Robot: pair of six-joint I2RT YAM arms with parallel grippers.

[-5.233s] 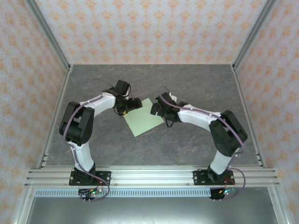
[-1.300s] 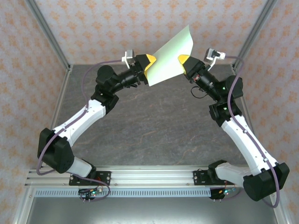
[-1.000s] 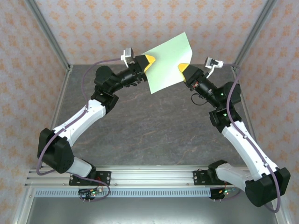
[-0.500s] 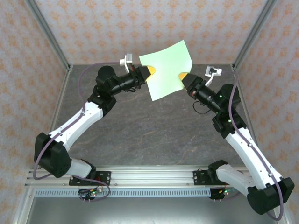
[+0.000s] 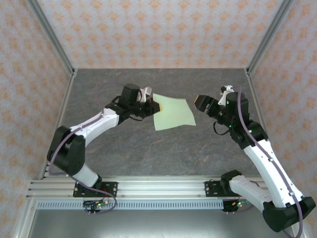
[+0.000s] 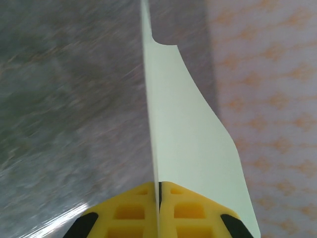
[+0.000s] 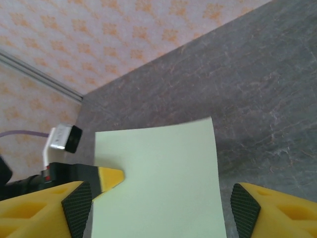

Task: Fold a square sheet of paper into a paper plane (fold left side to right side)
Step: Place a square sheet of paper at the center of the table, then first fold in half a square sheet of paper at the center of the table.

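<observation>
The sheet's edge next to my right gripper is free. My right gripper should pinch it first, and then my left gripper should open and press the fold.
The square sheet of paper is pale green, unfolded, and above the grey table. My left gripper is shut on its left edge. In the left wrist view the yellow fingers pinch the sheet, which runs away edge-on with its far corner curled. My right gripper is open, just off the sheet's right edge and not touching it. In the right wrist view the paper lies ahead of my right gripper, with the left gripper's yellow tip on its left side.
The grey stone-patterned table is ringed by patterned walls with metal corner posts. An aluminium rail at the near edge carries both arm bases.
Both arms have risen from low over the table. The right gripper has let go of the paper and opened; the left stays shut on it.
</observation>
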